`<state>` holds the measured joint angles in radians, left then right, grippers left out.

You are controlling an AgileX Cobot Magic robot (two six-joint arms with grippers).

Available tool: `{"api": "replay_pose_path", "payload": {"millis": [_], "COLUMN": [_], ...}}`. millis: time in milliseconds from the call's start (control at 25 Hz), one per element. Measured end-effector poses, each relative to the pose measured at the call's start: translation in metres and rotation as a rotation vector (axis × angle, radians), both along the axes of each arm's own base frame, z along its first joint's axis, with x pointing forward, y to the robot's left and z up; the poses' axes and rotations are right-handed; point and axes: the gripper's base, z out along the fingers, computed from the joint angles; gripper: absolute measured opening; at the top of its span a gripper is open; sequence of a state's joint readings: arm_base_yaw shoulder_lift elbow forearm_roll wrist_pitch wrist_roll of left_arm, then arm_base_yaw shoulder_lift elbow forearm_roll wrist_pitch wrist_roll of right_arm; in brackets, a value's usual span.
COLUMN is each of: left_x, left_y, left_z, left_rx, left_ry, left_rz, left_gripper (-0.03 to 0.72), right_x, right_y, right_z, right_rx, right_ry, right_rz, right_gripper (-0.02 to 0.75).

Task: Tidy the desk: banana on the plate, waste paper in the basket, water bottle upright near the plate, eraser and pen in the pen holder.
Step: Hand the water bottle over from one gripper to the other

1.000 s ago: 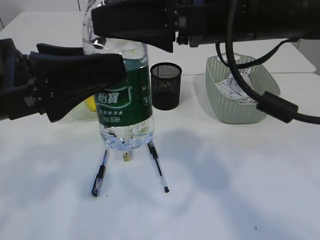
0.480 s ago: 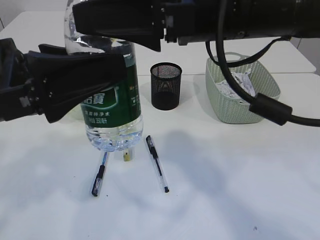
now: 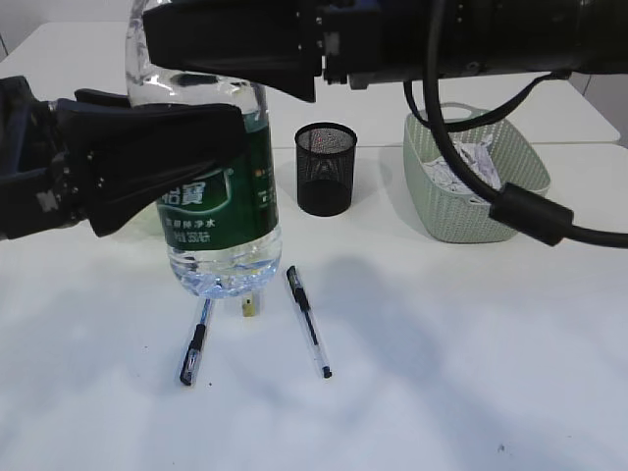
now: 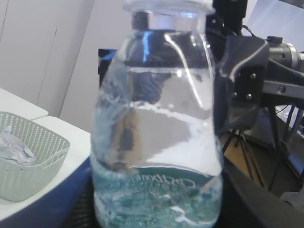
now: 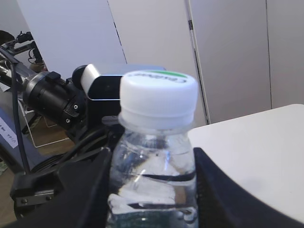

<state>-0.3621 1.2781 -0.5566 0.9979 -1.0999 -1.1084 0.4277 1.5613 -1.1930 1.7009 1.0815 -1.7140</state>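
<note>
My right gripper should open around the raised water bottle and move back from its shoulder before my left gripper stands the bottle near the plate, because both my grippers are holding the bottle tight.
The water bottle, clear with a green label and white cap, is held upright in the air, its base well above the table. My left gripper is shut around its labelled middle. My right gripper is shut around its shoulder below the cap. Two pens lie in front of the bottle, with a small eraser between them. The black mesh pen holder stands behind. The green basket holds waste paper. Banana and plate are hidden.
The basket also shows at the left edge of the left wrist view. Both black arms fill the upper part of the exterior view. The white table continues in front of the pens.
The bottle and my right gripper moved left over the last second, then held still. The right-hand pen, partly hidden before, now shows whole.
</note>
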Motion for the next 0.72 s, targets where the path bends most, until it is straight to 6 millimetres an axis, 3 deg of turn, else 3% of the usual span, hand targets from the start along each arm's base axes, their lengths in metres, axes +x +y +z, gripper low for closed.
{"api": "replay_pose_path", "payload": {"millis": [520, 720], "left_x": [0.0004, 0.0014], "left_y": [0.0, 0.0002], "left_z": [-0.0008, -0.0018], "left_rx": [0.008, 0.028], "left_ry": [0.003, -0.019], "left_rz": [0.005, 0.019], "left_gripper": [0.405, 0.389], "right_x": [0.0005, 0.0016], "right_y": [-0.0001, 0.0002], "right_z": [-0.0006, -0.0011], "right_rx": [-0.007, -0.011], "right_ry": [-0.002, 0.01], "right_rz": [-0.006, -0.02], "right_gripper": [0.34, 0.474]}}
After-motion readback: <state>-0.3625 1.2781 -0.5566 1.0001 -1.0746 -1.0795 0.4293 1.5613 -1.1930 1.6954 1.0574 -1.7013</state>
